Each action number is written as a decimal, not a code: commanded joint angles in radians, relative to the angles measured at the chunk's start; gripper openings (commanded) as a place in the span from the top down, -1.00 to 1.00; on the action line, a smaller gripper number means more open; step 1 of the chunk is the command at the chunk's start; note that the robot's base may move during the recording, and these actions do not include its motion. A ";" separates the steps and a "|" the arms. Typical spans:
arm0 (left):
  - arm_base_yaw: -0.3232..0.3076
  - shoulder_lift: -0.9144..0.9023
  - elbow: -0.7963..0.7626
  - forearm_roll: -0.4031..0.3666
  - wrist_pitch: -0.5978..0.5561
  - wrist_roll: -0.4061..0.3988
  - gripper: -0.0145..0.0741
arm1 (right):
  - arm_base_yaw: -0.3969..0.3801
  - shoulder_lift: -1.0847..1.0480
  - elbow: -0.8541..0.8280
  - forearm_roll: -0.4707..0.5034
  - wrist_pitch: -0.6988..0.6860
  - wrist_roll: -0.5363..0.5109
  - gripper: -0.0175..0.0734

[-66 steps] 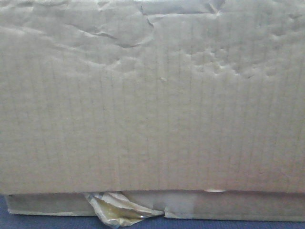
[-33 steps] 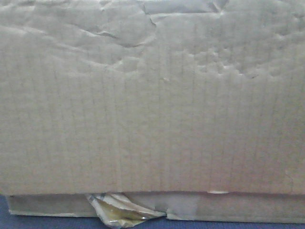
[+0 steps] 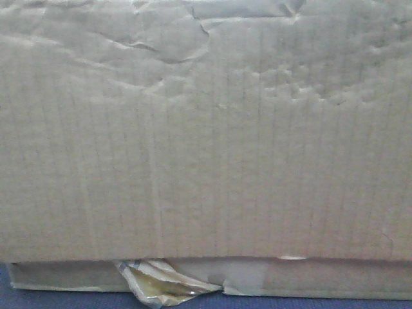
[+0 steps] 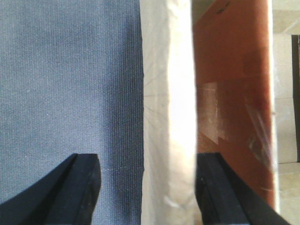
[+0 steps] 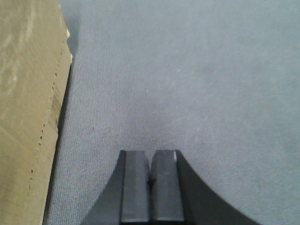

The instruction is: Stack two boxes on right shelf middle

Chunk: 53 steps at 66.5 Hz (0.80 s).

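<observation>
The piece with the yellowish tape scrap (image 3: pixel 170 283) is tucked behind the tall cardboard box's edge (image 3: pixel 212 258). The piece will come up too when I lift the tall box.
The tall wrinkly cardboard box (image 3: pixel 206 141) fills the front view. Its own lower flap shows beneath, and a yellowish tape scrap (image 3: pixel 161 286) sticks out below. In the left wrist view my left gripper (image 4: pixel 150 187) is open and straddles a box's pale cardboard edge (image 4: pixel 168 117). One finger is over the cloth and the other on the brown taped face (image 4: pixel 234 93); which box this is I cannot tell. My right gripper (image 5: pixel 150 187) is shut and empty over the cloth, to the right of a cardboard box side (image 5: pixel 23 117). The right shelf middle is out of view.
Blue-grey cloth (image 5: pixel 187 70) lies under the boxes and both grippers; it also shows as blue cloth (image 4: pixel 61 84) left of the cardboard edge and as a thin blue strip (image 3: pixel 64 299) at the bottom of the front view. Pale floor (image 4: pixel 286 93) shows beyond the brown face.
</observation>
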<state>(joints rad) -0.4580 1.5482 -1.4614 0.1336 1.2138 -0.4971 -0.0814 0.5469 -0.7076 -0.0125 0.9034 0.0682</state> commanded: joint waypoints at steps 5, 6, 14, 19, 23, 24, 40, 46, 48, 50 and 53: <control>-0.005 -0.005 -0.007 0.003 -0.003 0.000 -0.09 | -0.003 0.116 -0.071 0.000 0.053 0.082 0.97; -0.005 -0.005 -0.007 0.003 -0.003 0.000 -0.09 | -0.003 0.133 -0.084 0.000 0.069 0.084 0.97; -0.005 -0.005 -0.007 0.003 -0.003 0.000 -0.09 | -0.003 0.273 -0.210 0.000 0.153 0.100 0.96; -0.005 -0.005 -0.007 0.003 -0.003 0.000 -0.09 | -0.003 0.360 -0.300 0.000 0.175 0.117 0.96; -0.005 -0.005 -0.007 0.003 -0.003 0.000 -0.09 | -0.003 0.418 -0.365 0.000 0.193 0.119 0.96; -0.005 -0.005 -0.007 0.003 -0.003 0.000 -0.09 | -0.003 0.434 -0.382 0.000 0.197 0.122 0.96; -0.005 -0.005 -0.007 0.003 0.001 0.000 -0.09 | 0.122 0.625 -0.653 -0.036 0.264 0.209 0.96; -0.005 -0.005 -0.007 0.003 0.001 0.000 -0.09 | 0.233 0.687 -0.750 -0.144 0.316 0.298 0.96; -0.005 -0.005 -0.007 0.003 0.001 0.000 -0.09 | 0.284 0.715 -0.786 -0.196 0.318 0.341 0.96; -0.005 -0.005 -0.007 0.005 0.001 0.000 -0.09 | 0.320 0.733 -0.813 -0.214 0.318 0.359 0.96; -0.005 -0.005 -0.007 0.005 0.001 0.000 -0.09 | 0.349 0.760 -0.837 -0.217 0.318 0.362 0.96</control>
<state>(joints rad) -0.4580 1.5482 -1.4614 0.1355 1.2138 -0.4971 0.2010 1.2609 -1.4851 -0.1709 1.2136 0.3843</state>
